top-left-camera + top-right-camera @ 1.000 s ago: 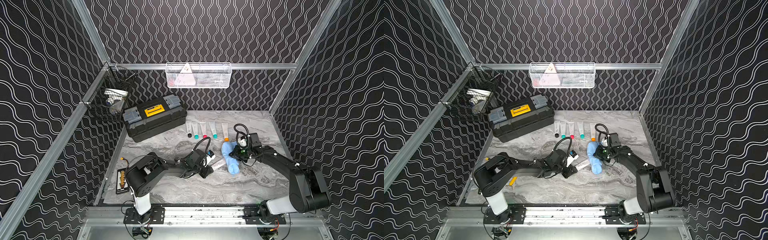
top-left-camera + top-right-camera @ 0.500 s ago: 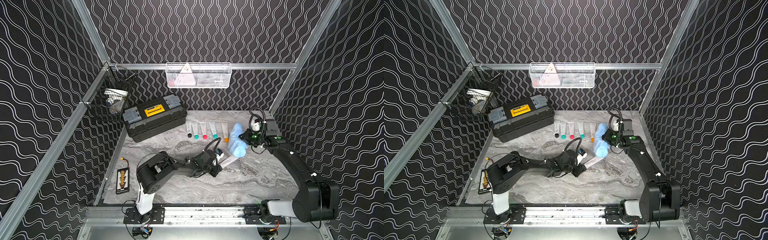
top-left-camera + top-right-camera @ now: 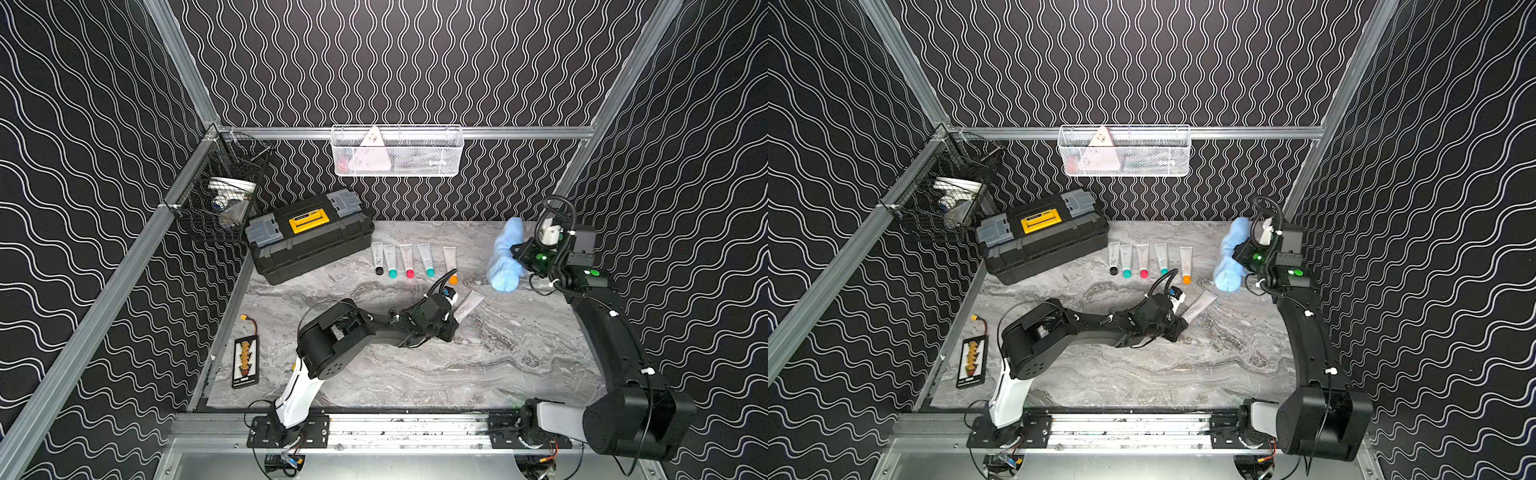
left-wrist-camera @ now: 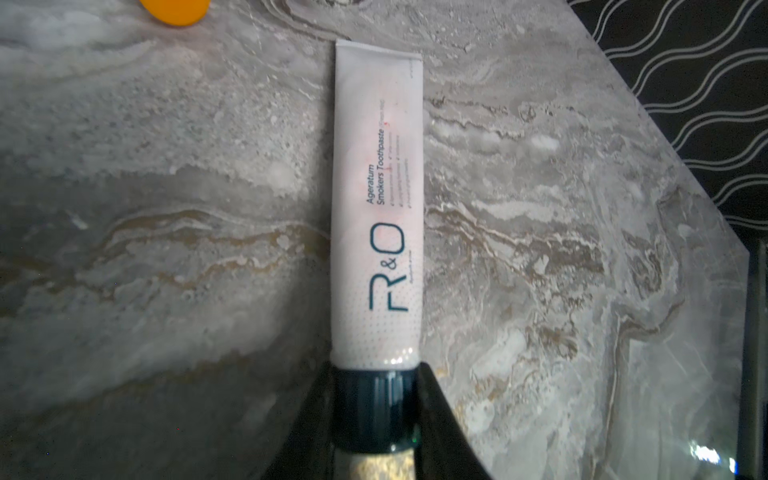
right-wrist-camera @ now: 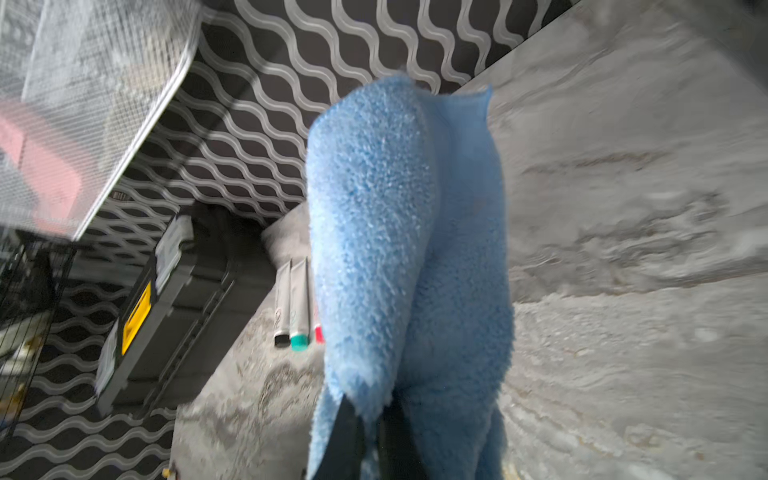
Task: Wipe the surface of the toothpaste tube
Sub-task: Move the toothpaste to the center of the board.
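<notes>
I should keep moving the toothpaste tube by its cap with my left gripper, since the spot (image 3: pixel 473 272) beside the orange-capped tube is free. I should bring it there and let it go in the row (image 3: pixel 450 260).
The toothpaste tube (image 4: pixel 376 208) is white with dark R&O lettering and a dark cap. My left gripper (image 4: pixel 374 374) is shut on that cap, and the tube's body points away from it, flat along the marble tabletop (image 3: pixel 436 374). Both top views show the tube (image 3: pixel 468 305) (image 3: pixel 1200 306) mid-table, in front of the left gripper (image 3: pixel 451 309) (image 3: pixel 1177 311). My right gripper (image 5: pixel 372 399) is shut on a fluffy blue cloth (image 5: pixel 407 249). It holds the cloth (image 3: pixel 505 257) (image 3: pixel 1229 262) raised at the back right, well apart from the tube. The cloth hides only the tips of the right gripper (image 3: pixel 519 252).
Several tubes with coloured caps (image 3: pixel 409 259) lie in a row behind the held tube. A black toolbox (image 3: pixel 309 235) stands at the back left. A white mesh basket (image 3: pixel 397 151) and a black wire basket (image 3: pixel 220 199) hang on the walls. A small black board (image 3: pixel 246 361) lies at the front left.
My right arm has carried the blue cloth up and back to the right, away from the tube. My left gripper has moved right and a little back with the tube.
</notes>
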